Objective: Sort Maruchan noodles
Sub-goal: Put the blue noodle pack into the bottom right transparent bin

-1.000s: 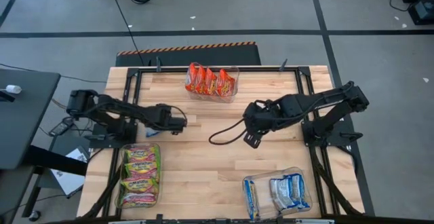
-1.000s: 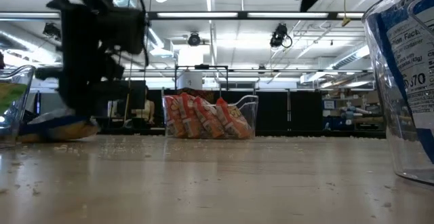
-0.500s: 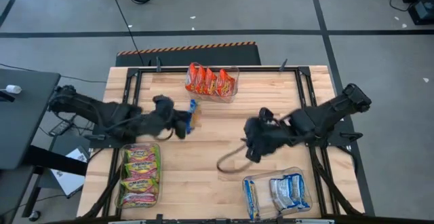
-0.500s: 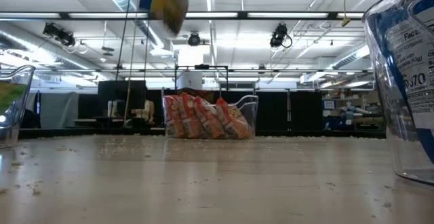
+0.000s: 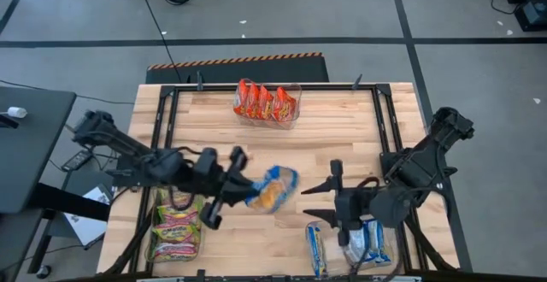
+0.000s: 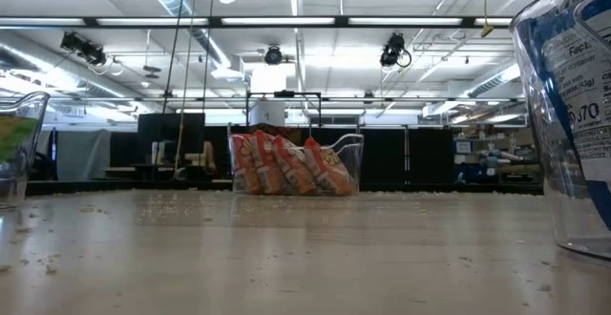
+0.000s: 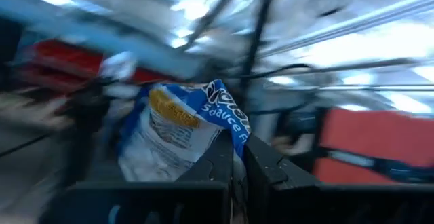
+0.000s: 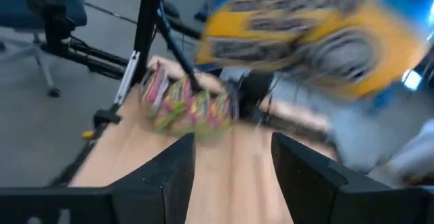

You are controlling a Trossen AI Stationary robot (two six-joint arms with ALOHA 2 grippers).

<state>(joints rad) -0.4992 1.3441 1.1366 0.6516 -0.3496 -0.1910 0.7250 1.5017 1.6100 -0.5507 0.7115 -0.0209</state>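
Observation:
My left gripper is holding the blue-white-yellow packet, but its bin (image 5: 369, 246) is by my right gripper. My right gripper should take the packet's loose end (image 5: 288, 178).
My left gripper (image 5: 242, 183) is over the table's middle, shut on a blue-white-yellow noodle packet (image 5: 272, 188), which the left wrist view also shows as the packet (image 7: 178, 129). My right gripper (image 5: 308, 202) is open just right of that packet and points left at it without touching. Its two fingers stand apart in the right wrist view, right gripper (image 8: 234, 146), with the packet (image 8: 305, 27) ahead of them. Red-orange packets stand in the far bin (image 5: 267, 102). Green-pink-yellow packets lie in the near-left bin (image 5: 177, 222). Blue-white packets lie in the near-right bin (image 5: 352, 242). My left gripper pinches the blue-white-yellow packet between its two fingers at one edge (image 7: 234, 149). The fingers come roughly level from the table's left. The packet sticks out beyond them toward the table's right and is lifted clear of the table.
Bare wood lies between the three bins. A black cable loops under my right arm (image 5: 367, 184). In the low view the red bin (image 6: 296, 165) stands far off, the blue bin's wall (image 6: 563, 115) is close at the right, and the green bin (image 6: 14, 148) at the left.
My left gripper has lifted the blue-white-yellow packet off the table's left part and carried it up and rightward to the middle, toward the near edge. My right arm has swung toward the near edge and turned its gripper to face left toward the packet.

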